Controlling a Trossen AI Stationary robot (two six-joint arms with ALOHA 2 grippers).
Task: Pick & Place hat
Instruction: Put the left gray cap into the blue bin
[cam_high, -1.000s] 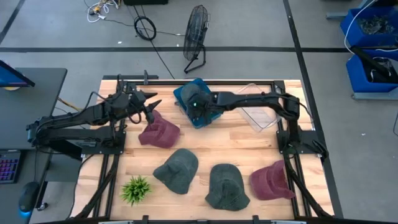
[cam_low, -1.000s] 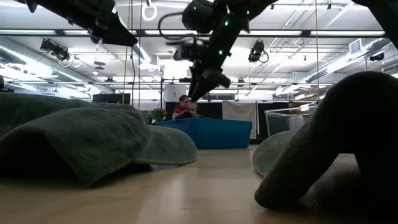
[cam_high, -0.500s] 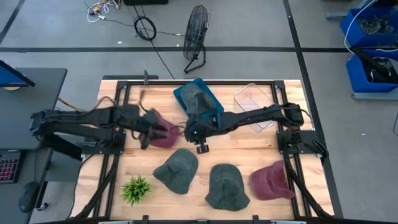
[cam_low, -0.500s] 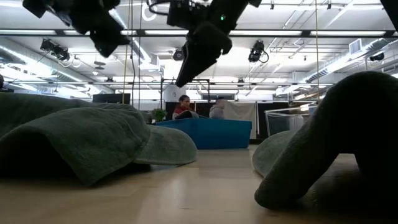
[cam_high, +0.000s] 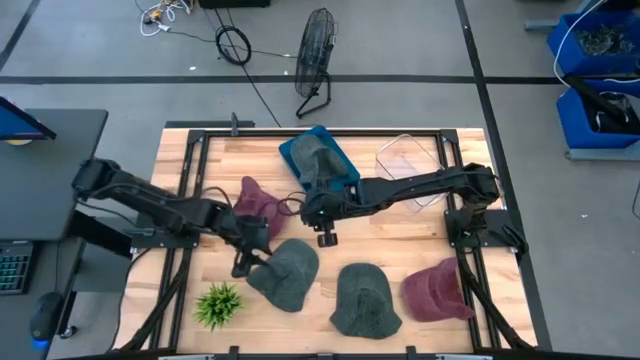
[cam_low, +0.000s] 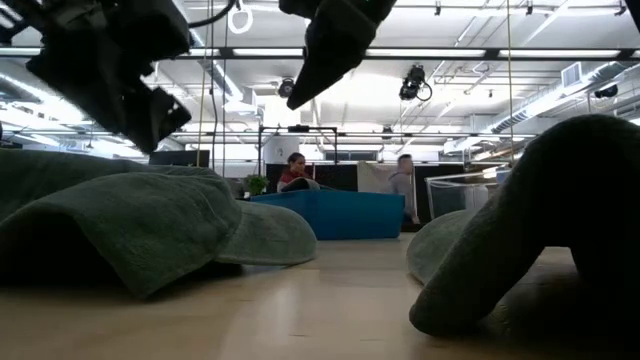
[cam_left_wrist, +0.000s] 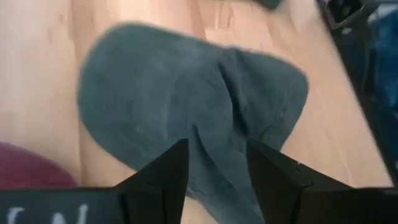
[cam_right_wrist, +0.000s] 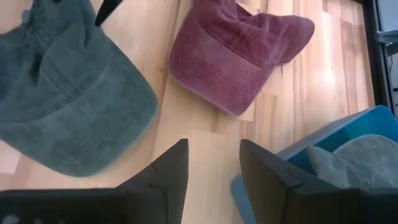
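The dark green hat is under my left gripper and far from the blue bin (cam_high: 345, 162). Next, my left gripper picks up the hat (cam_high: 284, 275) so that my right gripper can take it.
A dark green hat (cam_high: 287, 272) lies flat on the table's near middle. My left gripper (cam_high: 244, 262) hovers open over its left edge, and the hat (cam_left_wrist: 186, 106) fills the left wrist view beneath the spread fingers (cam_left_wrist: 214, 180). My right gripper (cam_high: 323, 234) is open above bare wood at mid table, between the blue bin (cam_high: 318, 163) and this hat (cam_right_wrist: 62, 93). The bin holds another green hat (cam_right_wrist: 364, 155). A maroon hat (cam_high: 258, 203) lies between the arms. In the low view both grippers hang high: left (cam_low: 130, 85), right (cam_low: 335, 45).
A second green hat (cam_high: 365, 298) and a second maroon hat (cam_high: 437, 291) lie near the near edge on the right. A small green plant (cam_high: 218, 304) stands at the near left. A clear container (cam_high: 410, 163) sits at the far right beside the bin.
My right gripper has swung from above the blue bin toward the near edge, stopping over mid table; a green hat now shows in the bin. My left gripper has travelled from beside the far maroon hat toward the near edge and down, ending over the green hat's left edge.
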